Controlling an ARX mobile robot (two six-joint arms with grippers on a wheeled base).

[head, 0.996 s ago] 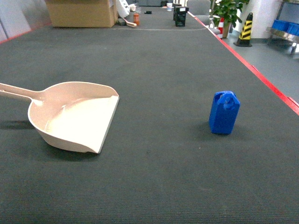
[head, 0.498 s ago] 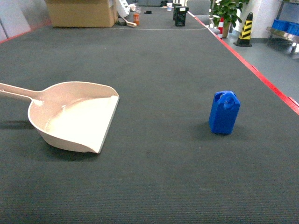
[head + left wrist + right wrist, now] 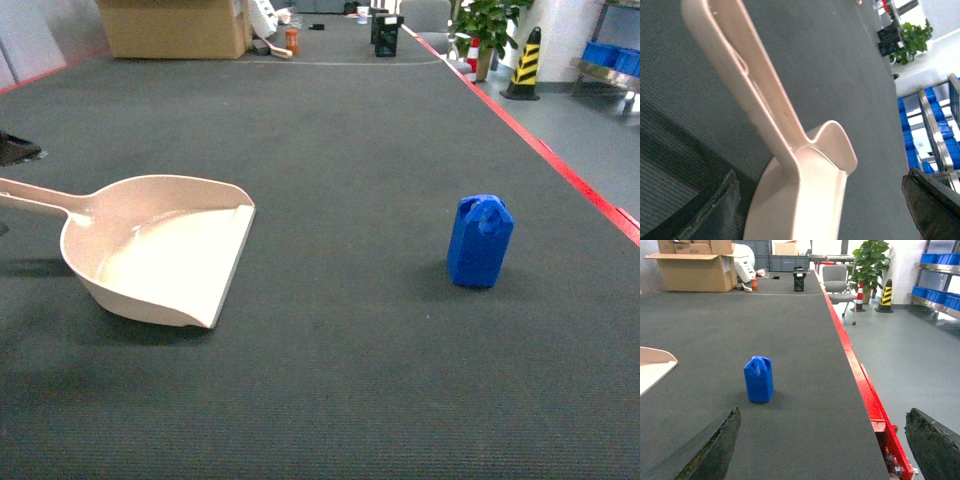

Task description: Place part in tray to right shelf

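Observation:
My left gripper will carry the beige scoop point(image 3: 170, 255), and the blue part should stay upright on the table as the scoop is lifted, because it stands apart from the scoop.
The beige tray point(image 3: 165, 250) lies on the dark mat at the left, handle pointing left, front lip facing right. The small blue part point(image 3: 480, 241) stands upright on the right, apart from the tray. A dark tip of my left gripper point(image 3: 15, 148) shows at the left edge, just behind the handle. In the left wrist view the left gripper point(image 3: 822, 212) is open, over the tray point(image 3: 770, 95) where handle meets scoop. My right gripper point(image 3: 825, 450) is open and empty, well short of the part point(image 3: 759, 380). The right shelf point(image 3: 608, 62) stands far right.
A red edge strip point(image 3: 560, 165) borders the mat on the right, with grey floor beyond. At the far end stand a cardboard box point(image 3: 175, 27), a black bin point(image 3: 387, 35), a potted plant point(image 3: 488, 28) and a striped cone point(image 3: 526, 62). Blue crates point(image 3: 935, 257) sit on the shelf.
A dark tip of my left gripper has come into the head view at the left edge, near the tray's handle. Tray and part have not moved.

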